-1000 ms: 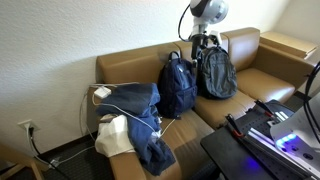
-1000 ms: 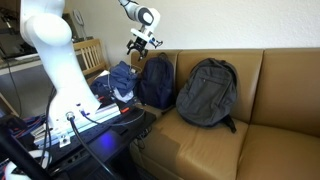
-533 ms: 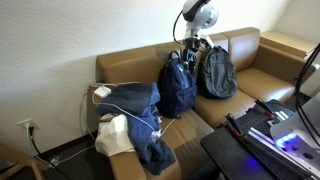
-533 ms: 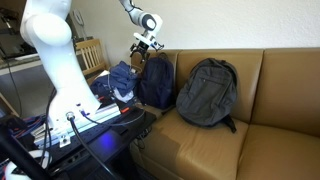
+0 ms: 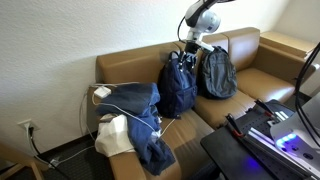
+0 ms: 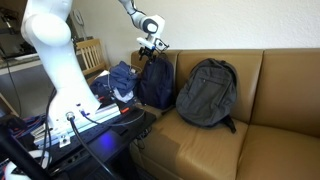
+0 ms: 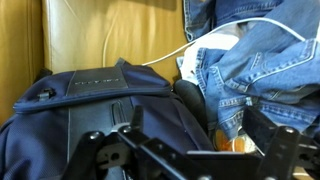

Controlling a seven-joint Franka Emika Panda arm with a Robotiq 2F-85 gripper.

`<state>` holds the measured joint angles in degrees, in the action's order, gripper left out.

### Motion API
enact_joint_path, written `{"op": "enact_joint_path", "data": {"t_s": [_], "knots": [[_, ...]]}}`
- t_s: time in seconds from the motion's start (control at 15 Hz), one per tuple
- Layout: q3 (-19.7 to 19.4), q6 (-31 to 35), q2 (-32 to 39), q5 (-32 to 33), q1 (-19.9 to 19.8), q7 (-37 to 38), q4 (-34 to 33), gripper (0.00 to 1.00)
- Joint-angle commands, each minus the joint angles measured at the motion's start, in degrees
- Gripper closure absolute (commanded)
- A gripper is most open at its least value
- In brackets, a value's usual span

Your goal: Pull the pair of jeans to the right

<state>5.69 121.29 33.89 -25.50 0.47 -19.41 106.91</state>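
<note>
The robot's open gripper is hanging over the navy backpack (image 7: 88, 115) and the jeans lie past the backpack's edge, so next the gripper moves clear of the backpack and over the jeans (image 7: 265, 75) before it grips.
The blue jeans (image 5: 137, 108) lie heaped on the sofa's end seat and arm, with a white cable across them; they also show in an exterior view (image 6: 120, 80) and at the upper right of the wrist view (image 7: 262, 58). My gripper (image 5: 189, 51) hangs in the air above the top of a navy backpack (image 5: 178, 86), well away from the jeans. It shows in the other exterior view (image 6: 152, 48) too. In the wrist view its fingers (image 7: 200, 138) are spread apart and empty over the navy backpack (image 7: 90, 110).
A grey backpack (image 5: 215, 72) leans on the sofa back beside the navy one (image 6: 155, 82), and it also shows in an exterior view (image 6: 206, 92). A white cloth (image 5: 114, 137) lies under the jeans. A small orange thing (image 7: 235, 144) shows by the jeans. The robot's stand with cables (image 6: 90, 120) is in front.
My gripper has moved down, nearer the top of the navy backpack. The jeans and both backpacks have not moved.
</note>
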Motion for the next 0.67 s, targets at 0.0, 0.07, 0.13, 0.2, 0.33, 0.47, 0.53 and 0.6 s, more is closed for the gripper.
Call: {"op": "enact_joint_path", "data": {"t_s": [0.0,0.07,0.13,0.2,0.33,0.47,0.53,0.6], "knots": [[-1.1,15.8,-1.7,-2.8,6.0,6.6,6.9,0.0],[1.6,20.3,-1.3,-0.7,5.1,9.6,8.2,0.0],[1.8,23.8,-1.3,-0.5,6.1,12.4,9.6,0.0],[2.2,25.8,-0.9,-0.2,6.6,14.9,10.1,0.0],[3.6,23.9,0.1,0.9,5.3,14.5,8.2,0.0],[3.8,25.2,0.1,1.0,5.7,15.6,8.9,0.0],[3.9,25.4,1.9,0.7,5.9,16.7,7.4,0.0],[6.1,25.5,1.8,-3.4,2.6,14.6,7.5,0.0]]}}
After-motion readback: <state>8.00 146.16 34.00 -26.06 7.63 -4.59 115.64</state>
